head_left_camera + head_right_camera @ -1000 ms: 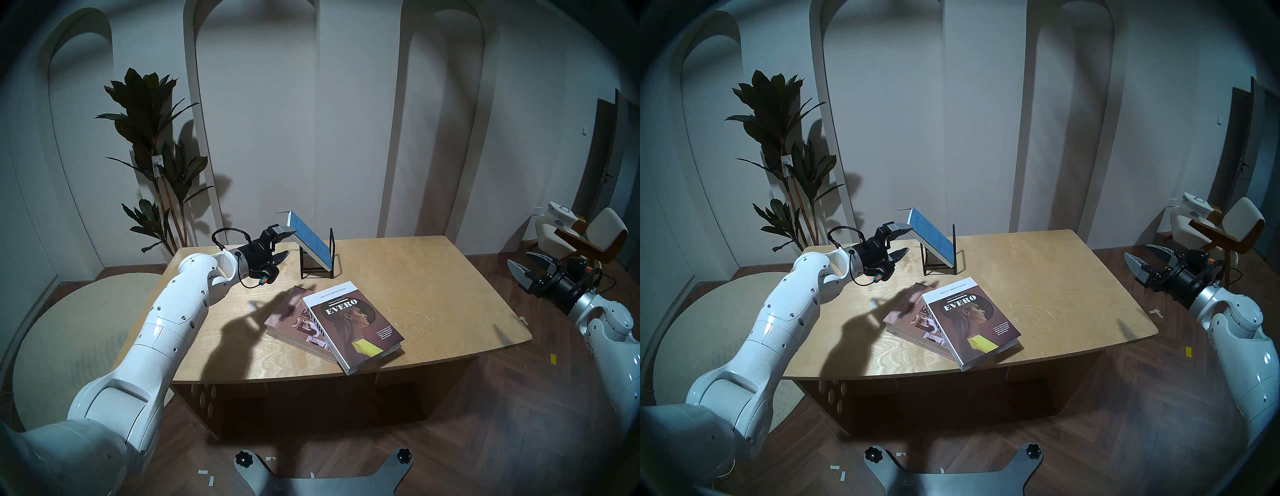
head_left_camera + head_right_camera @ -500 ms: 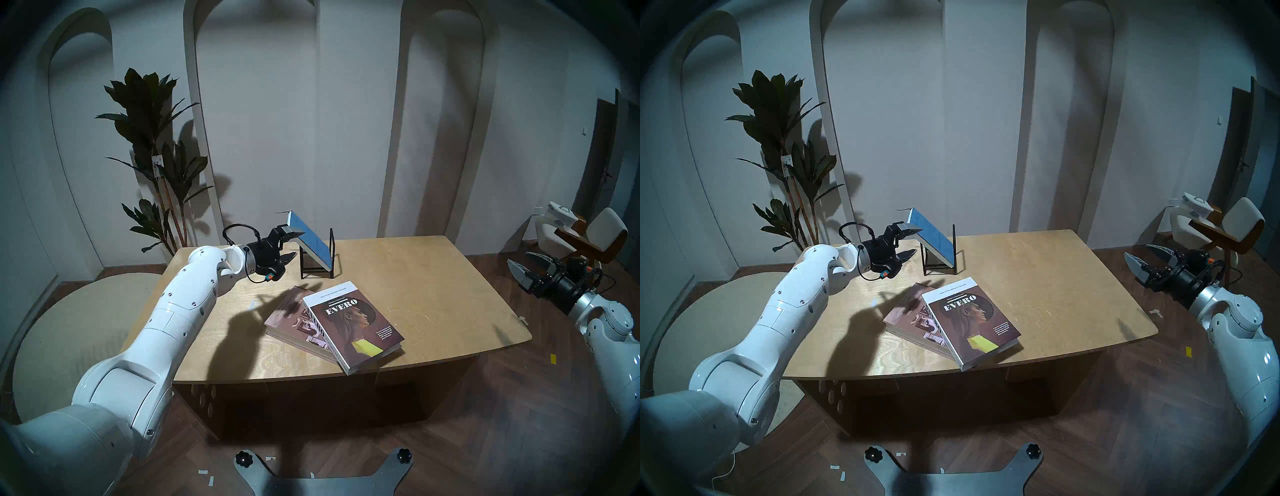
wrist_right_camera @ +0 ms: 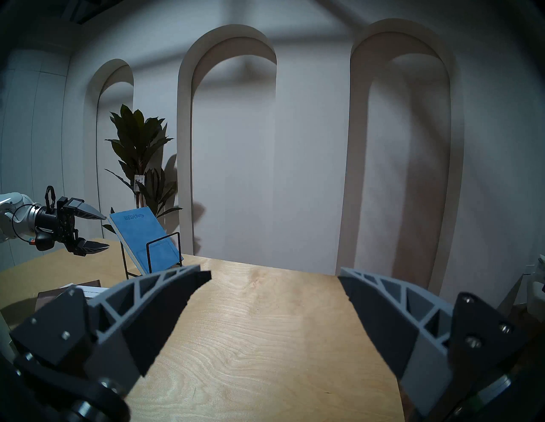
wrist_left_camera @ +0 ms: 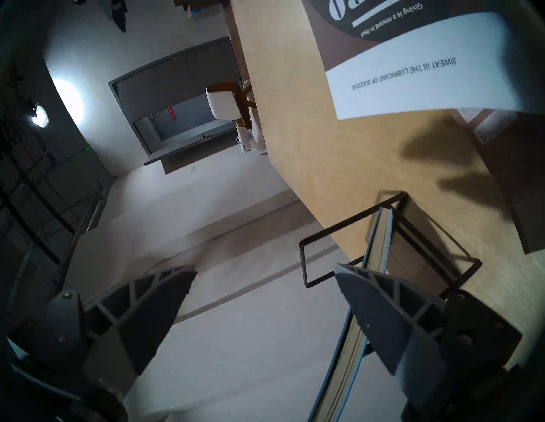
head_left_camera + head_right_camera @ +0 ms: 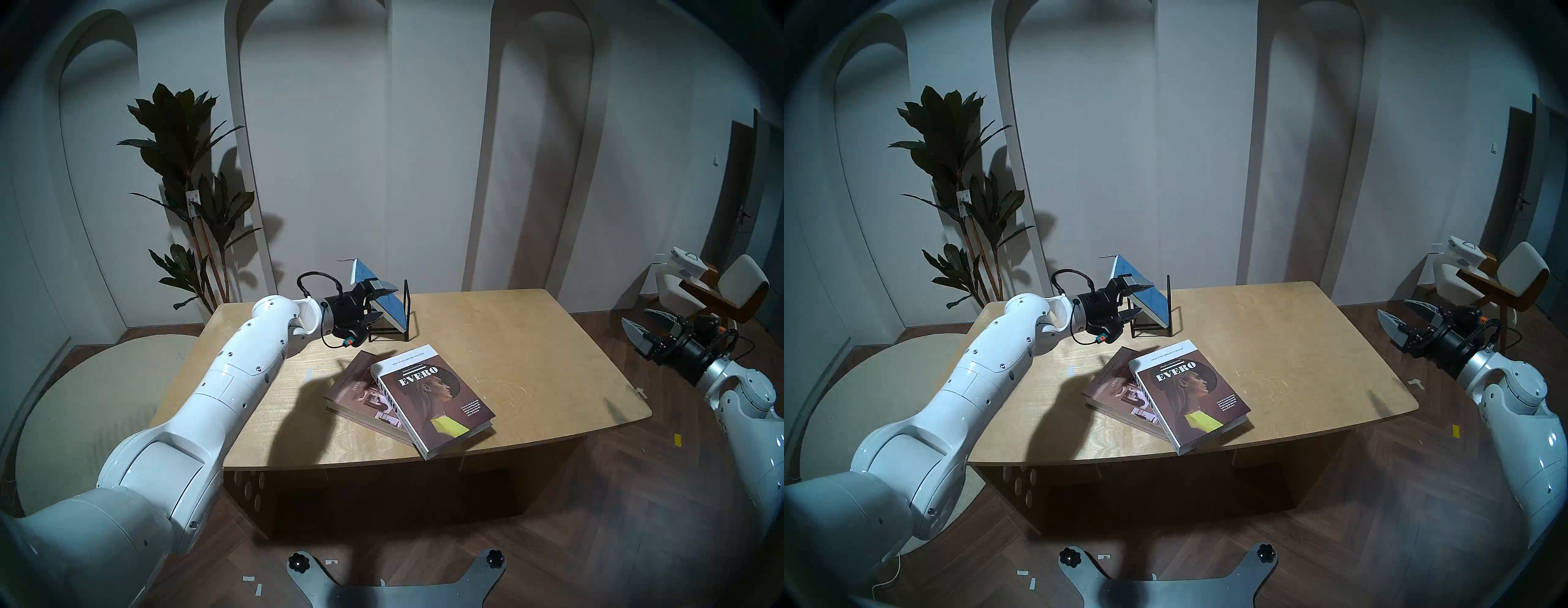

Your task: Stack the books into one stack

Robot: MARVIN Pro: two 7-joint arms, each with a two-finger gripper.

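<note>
I expect the thin blue book (image 5: 391, 307) to slide free and leave the black rack standing when I lift, because the book leans loosely between open-topped wire frames (image 5: 407, 302).
A thin blue book (image 5: 392, 309) (image 5: 1123, 267) (image 3: 144, 235) leans in a black wire rack (image 5: 406, 312) (image 3: 150, 254) at the table's back. My left gripper (image 5: 387, 303) (image 5: 1145, 300) (image 4: 265, 269) is open, one finger over the book's cover and the other under it. In the left wrist view the book's page edge (image 4: 380, 235) runs just inside one finger. The brown EVERO book (image 5: 437, 395) (image 5: 1191, 392) lies askew on the mauve-brown book (image 5: 352, 386) (image 5: 1108, 382) near the front edge. My right gripper (image 5: 634, 315) (image 5: 1392, 306) (image 3: 275, 277) hangs open and empty off the table's right end.
The wooden table (image 5: 530, 361) has a curved front edge, and the EVERO book overhangs it slightly. A potted plant (image 5: 191, 191) stands behind the table's left corner. A chair (image 5: 721, 293) sits beyond the right arm, and a round beige rug (image 5: 85, 403) lies to the left.
My left arm has reached to the right, bringing its open fingers from beside the blue book's top edge to either side of the book. The right arm and the books have not moved.
</note>
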